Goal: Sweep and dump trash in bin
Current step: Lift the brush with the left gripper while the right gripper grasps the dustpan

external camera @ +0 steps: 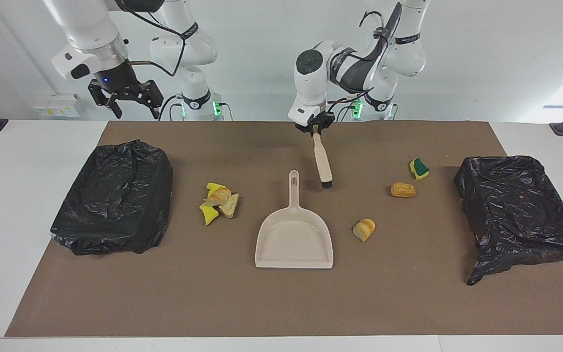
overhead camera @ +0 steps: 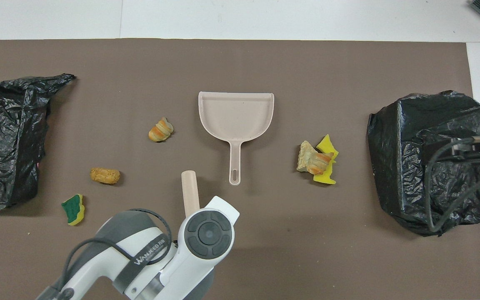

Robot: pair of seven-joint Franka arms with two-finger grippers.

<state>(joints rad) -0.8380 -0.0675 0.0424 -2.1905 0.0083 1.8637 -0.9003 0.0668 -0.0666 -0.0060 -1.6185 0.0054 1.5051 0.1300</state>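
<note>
My gripper will tip the beige dustpan (overhead camera: 236, 119) over the bin, and the trash will then slide out freely because the dustpan has a straight, open front edge (overhead camera: 236, 94).
My left gripper (external camera: 314, 128) is shut on the handle end of the beige brush (external camera: 323, 164), which hangs tilted with its dark bristles low over the mat, beside the dustpan's handle. In the overhead view the wrist hides the gripper and only the brush (overhead camera: 190, 187) sticks out. The beige dustpan (external camera: 294, 239) (overhead camera: 236, 116) lies flat mid-mat. Trash lies around it: a yellow sponge-and-bread pile (external camera: 219, 200) (overhead camera: 317, 160), a striped bread lump (external camera: 364, 229) (overhead camera: 161, 130), a brown lump (external camera: 402, 189) (overhead camera: 105, 175) and a green-faced sponge (external camera: 419, 167) (overhead camera: 72, 208). My right gripper (external camera: 135, 110) waits open and raised.
Two bins wrapped in black bags stand on the brown mat, one (external camera: 115, 195) (overhead camera: 427, 158) at the right arm's end, the other (external camera: 518, 210) (overhead camera: 6, 137) at the left arm's end. White table (external camera: 32, 161) borders the mat.
</note>
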